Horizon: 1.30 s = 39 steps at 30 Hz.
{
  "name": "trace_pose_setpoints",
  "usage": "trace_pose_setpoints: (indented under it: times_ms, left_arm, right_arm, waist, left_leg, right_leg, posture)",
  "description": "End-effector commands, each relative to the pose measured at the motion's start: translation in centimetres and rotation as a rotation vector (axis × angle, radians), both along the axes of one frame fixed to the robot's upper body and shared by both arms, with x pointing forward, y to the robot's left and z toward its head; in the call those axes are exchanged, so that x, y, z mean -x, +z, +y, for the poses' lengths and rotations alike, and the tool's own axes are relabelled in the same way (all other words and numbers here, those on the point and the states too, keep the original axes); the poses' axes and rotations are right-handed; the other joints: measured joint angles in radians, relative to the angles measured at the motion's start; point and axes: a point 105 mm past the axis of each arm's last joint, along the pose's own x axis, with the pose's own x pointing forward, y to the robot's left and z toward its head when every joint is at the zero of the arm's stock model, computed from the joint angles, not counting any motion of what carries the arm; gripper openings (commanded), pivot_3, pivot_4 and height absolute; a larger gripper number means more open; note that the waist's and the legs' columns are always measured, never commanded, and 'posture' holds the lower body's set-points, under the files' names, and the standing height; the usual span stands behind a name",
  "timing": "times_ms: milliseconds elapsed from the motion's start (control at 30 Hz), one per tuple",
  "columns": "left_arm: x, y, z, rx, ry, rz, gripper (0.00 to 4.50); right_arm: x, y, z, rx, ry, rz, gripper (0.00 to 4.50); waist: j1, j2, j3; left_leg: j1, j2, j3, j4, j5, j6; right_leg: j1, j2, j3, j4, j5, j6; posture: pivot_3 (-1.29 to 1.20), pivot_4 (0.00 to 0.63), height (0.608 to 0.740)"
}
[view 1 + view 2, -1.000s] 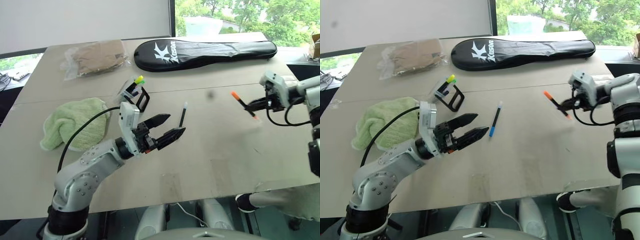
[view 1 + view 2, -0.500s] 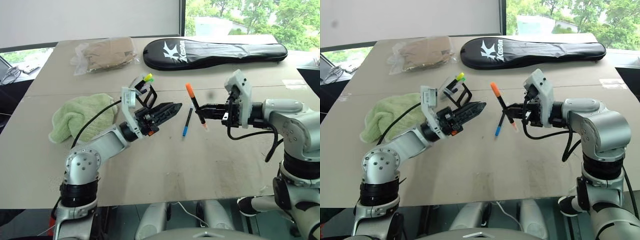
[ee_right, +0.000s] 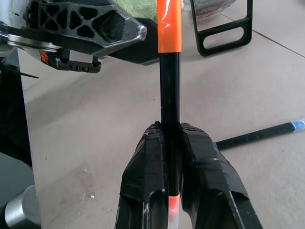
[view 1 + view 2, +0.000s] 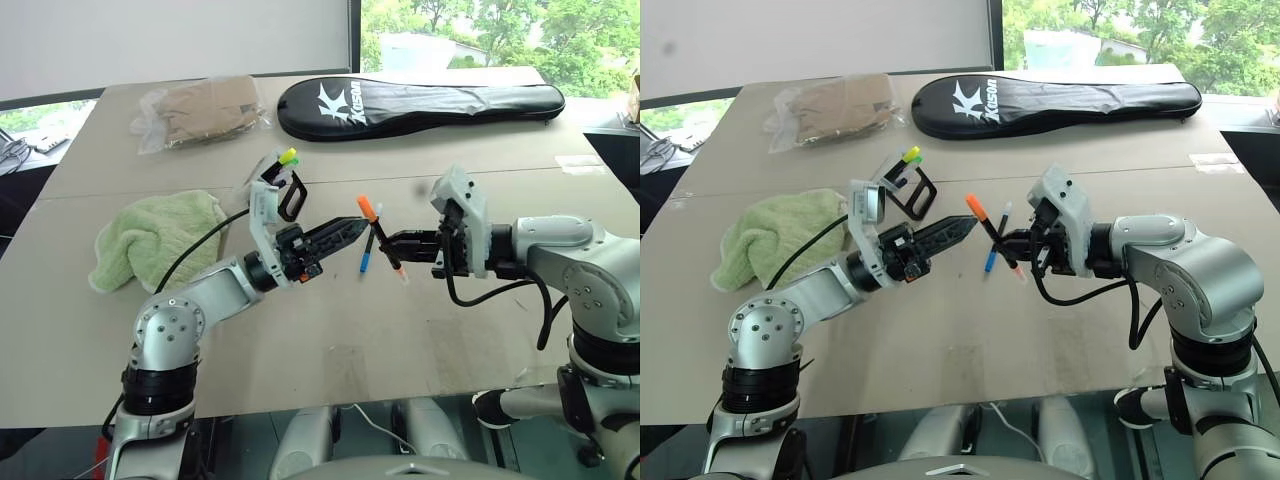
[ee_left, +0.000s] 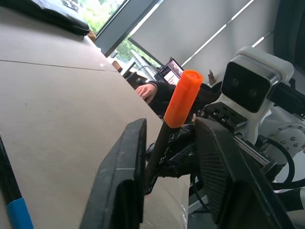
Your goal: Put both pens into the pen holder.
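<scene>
My left gripper should take hold of the pen's upper body (image 3: pixel 170 83) because my right gripper has the orange pen far from the pen holder (image 4: pixel 904 184). My left gripper should then take the pen there.
My right gripper (image 4: pixel 398 241) is shut on the black middle of the orange pen (image 4: pixel 375 228), holding it tilted above the table with its orange cap up. The left gripper (image 4: pixel 356 232) is open, its jaws narrowly apart; its fingertips sit right at the pen's upper barrel. In the left wrist view the orange pen (image 5: pixel 183 95) stands between the two fingers (image 5: pixel 128 157), close to one, with a gap to the other. The dark pen with the blue cap (image 4: pixel 991 257) lies flat on the table below both grippers. The black wire pen holder (image 4: pixel 285 192) stands behind the left gripper.
A yellow-green highlighter (image 4: pixel 288 156) sticks out of the holder. A green towel (image 4: pixel 160 235) lies left of it. A long black racket bag (image 4: pixel 420 100) and a clear bag of brown cloth (image 4: pixel 200 108) lie at the far edge. A person's hand (image 5: pixel 145 89) rests beyond the table.
The right gripper has carried the orange pen from the far right in to the left gripper's tips. The left jaws have narrowed from wide open. The camera view has also shifted.
</scene>
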Motion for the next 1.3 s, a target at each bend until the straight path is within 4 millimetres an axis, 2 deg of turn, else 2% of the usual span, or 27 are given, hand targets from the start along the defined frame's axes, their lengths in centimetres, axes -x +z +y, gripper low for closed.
trace_pose_setpoints:
  times_ms: [33, 133, 233, 267, 300, 333, 467, 500, 533, 567, 600, 667, 700, 733, 800, 867, 933, 1000, 1167, 1300]
  left_arm:
    - [0.3, 0.9, -0.4, -0.01, 0.0, -0.066, 1.95]
    - [0.2, 0.8, -0.8, -0.023, -0.006, -0.077, 1.95]
    - [0.2, 0.8, -1.3, -0.022, -0.02, -0.086, 1.23]
    - [0.3, 0.9, -1.3, -0.02, -0.024, -0.088, 0.84]
    - [0.3, 0.9, -1.3, -0.021, -0.025, -0.091, 0.24]
    - [0.3, 0.9, -1.3, -0.023, -0.02, -0.094, 0.07]
    - [-0.2, 1.4, -0.4, -0.05, 0.041, -0.144, 0.07]
    - [-0.6, 1.9, 0.0, -0.066, 0.083, -0.182, 0.03]
    - [-1.0, 2.5, 0.4, -0.091, 0.126, -0.23, 0.0]
    - [-1.2, 3.5, 0.8, -0.114, 0.164, -0.296, 0.0]
    - [-1.4, 4.7, 1.0, -0.132, 0.198, -0.363, 0.0]
    - [-1.7, 7.8, 1.4, -0.151, 0.261, -0.501, 0.0]
    - [-1.9, 9.8, 1.6, -0.176, 0.318, -0.596, 0.0]
    - [-2.1, 11.8, 1.9, -0.208, 0.393, -0.695, 0.0]
    - [-2.5, 14.5, 2.4, -0.339, 0.542, -0.889, 0.0]
    - [-2.9, 15.3, 2.6, -0.437, 0.617, -0.987, 0.0]
    - [-3.7, 15.4, 2.9, -0.611, 0.708, -1.079, 0.0]
    - [-4.0, 14.4, 2.3, -0.776, 0.692, -1.153, 0.0]
    - [-5.2, 11.7, 2.1, -0.945, 0.7, -1.159, 0.0]
    - [-5.8, 10.1, 2.1, -0.992, 0.699, -1.105, 0.0]
  right_arm:
    - [0.6, 0.5, 0.5, -0.001, 0.054, -0.04, 0.0]
    - [1.1, 0.5, 0.9, 0.004, 0.095, -0.043, 0.0]
    - [1.5, 0.3, 1.4, 0.014, 0.137, -0.04, 0.0]
    - [1.5, 0.3, 1.5, 0.018, 0.137, -0.043, 0.0]
    - [1.4, 0.2, 1.5, 0.019, 0.136, -0.048, 0.0]
    - [1.3, 0.3, 1.6, 0.012, 0.131, -0.06, 0.0]
    - [0.8, 1.2, 1.7, -0.053, 0.135, -0.119, 0.0]
    - [1.0, 1.7, 1.5, -0.097, 0.142, -0.13, 0.43]
    - [1.1, 2.0, 1.0, -0.122, 0.142, -0.137, 0.91]
    - [1.2, 2.1, 0.4, -0.134, 0.13, -0.15, 1.07]
    - [1.2, 2.2, -0.3, -0.141, 0.11, -0.172, 1.51]
    - [0.4, 2.4, -1.9, -0.124, 0.027, -0.271, 2.42]
    - [0.5, 2.5, -2.5, -0.117, 0.016, -0.318, 2.66]
    - [0.5, 3.0, -3.0, -0.117, 0.002, -0.388, 2.66]
    - [0.7, 3.7, -3.4, -0.144, -0.003, -0.45, 2.66]
    - [0.7, 4.0, -3.5, -0.167, 0.0, -0.467, 2.66]
    - [0.7, 4.3, -3.6, -0.178, -0.002, -0.484, 2.66]
    - [0.4, 4.1, -3.7, -0.172, -0.015, -0.494, 2.66]
    - [-0.2, 3.6, -3.8, -0.157, -0.033, -0.491, 2.66]
    - [-0.3, 3.5, -3.8, -0.156, -0.041, -0.495, 2.66]
  waist:
    - [0.0, 0.0, 0.0]
    - [0.0, 0.0, 0.0]
    - [0.001, 0.0, 0.0]
    - [0.001, 0.0, 0.0]
    - [0.0, 0.0, 0.0]
    - [-0.001, 0.0, 0.0]
    - [0.0, 0.0, 0.0]
    - [0.0, 0.0, 0.0]
    - [0.001, 0.0, 0.0]
    - [0.003, 0.0, 0.0]
    - [0.008, 0.0, 0.0]
    - [0.02, -0.001, 0.0]
    - [0.023, -0.001, 0.0]
    - [0.027, -0.001, 0.001]
    - [0.025, -0.001, 0.001]
    - [0.018, -0.001, 0.0]
    - [0.009, -0.001, 0.0]
    - [0.006, -0.001, 0.0]
    - [0.006, -0.001, 0.001]
    - [0.007, -0.001, 0.001]
  left_leg:
    - [0.0, 0.0, 0.0, 0.0, 0.0, 0.0]
    - [0.0, 0.0, 0.0, 0.0, 0.0, 0.0]
    - [0.0, 0.0, 0.0, 0.0, 0.0, 0.0]
    - [0.0, 0.0, 0.0, 0.0, 0.0, 0.0]
    - [0.0, 0.0, 0.0, 0.0, 0.0, 0.0]
    - [0.0, 0.0, 0.0, 0.0, 0.0, 0.0]
    - [0.0, 0.0, 0.0, 0.0, 0.0, 0.0]
    - [0.0, 0.0, 0.0, 0.0, 0.0, 0.0]
    - [0.0, 0.0, 0.0, 0.0, 0.0, 0.0]
    - [0.0, 0.0, 0.0, 0.0, 0.0, 0.0]
    - [-0.001, 0.0, -0.001, 0.0, 0.0, 0.0]
    - [-0.002, 0.0, -0.003, 0.001, 0.0, 0.0]
    - [-0.003, 0.0, -0.003, 0.002, 0.0, 0.0]
    - [-0.003, 0.0, -0.003, 0.002, 0.0, 0.0]
    - [-0.003, -0.001, -0.002, 0.002, 0.0, 0.0]
    - [-0.002, 0.0, 0.001, 0.001, 0.0, 0.0]
    - [0.0, 0.0, 0.002, -0.001, 0.0, 0.0]
    - [0.0, 0.001, 0.002, -0.002, 0.0, 0.0]
    - [-0.001, 0.0, 0.001, -0.001, 0.0, 0.0]
    - [-0.001, 0.0, 0.0, -0.001, 0.0, 0.0]
  right_leg:
    - [0.0, 0.0, 0.0, 0.0, 0.0, 0.0]
    - [0.0, 0.0, 0.0, 0.0, 0.0, 0.0]
    - [0.0, 0.0, 0.0, 0.0, 0.0, 0.0]
    - [0.0, 0.0, 0.0, 0.0, 0.0, 0.0]
    - [0.0, 0.0, 0.0, 0.0, 0.0, 0.0]
    - [0.0, 0.0, 0.0, 0.0, 0.0, 0.0]
    - [0.0, 0.0, 0.0, 0.0, 0.0, 0.0]
    - [0.0, 0.0, 0.0, 0.0, 0.0, 0.0]
    - [0.0, 0.0, 0.0, 0.0, 0.0, 0.0]
    - [0.0, 0.0, 0.0, 0.0, 0.0, 0.0]
    - [0.0, 0.0, -0.001, 0.0, 0.0, 0.0]
    - [0.0, 0.0, -0.004, -0.001, 0.0, 0.0]
    - [0.0, 0.0, -0.004, -0.001, 0.0, 0.0]
    - [0.0, 0.0, -0.004, -0.001, 0.0, 0.0]
    - [0.0, 0.0, -0.004, -0.002, 0.0, 0.0]
    - [0.0, 0.001, -0.004, -0.001, 0.0, 0.0]
    - [0.0, 0.001, -0.003, 0.0, 0.0, 0.0]
    - [0.0, 0.002, -0.002, 0.0, 0.0, 0.0]
    - [0.0, 0.002, -0.002, -0.001, 0.0, 0.0]
    - [0.0, 0.002, -0.002, -0.001, 0.0, 0.0]
  posture:
    - [0.0, 0.15, 0.74]
    - [0.0, 0.15, 0.74]
    - [0.0, 0.15, 0.74]
    - [0.0, 0.15, 0.74]
    - [0.0, 0.15, 0.74]
    - [0.0, 0.15, 0.74]
    - [0.0, 0.15, 0.74]
    - [0.0, 0.15, 0.74]
    - [0.0, 0.15, 0.74]
    - [0.0, 0.15, 0.74]
    - [0.0, 0.15, 0.74]
    - [0.0, 0.15, 0.74]
    - [0.0, 0.15, 0.74]
    - [0.0, 0.15, 0.74]
    - [0.0, 0.15, 0.74]
    - [0.0, 0.15, 0.74]
    - [0.0, 0.15, 0.74]
    - [0.0, 0.15, 0.74]
    - [0.0, 0.15, 0.74]
    - [0.0, 0.15, 0.74]
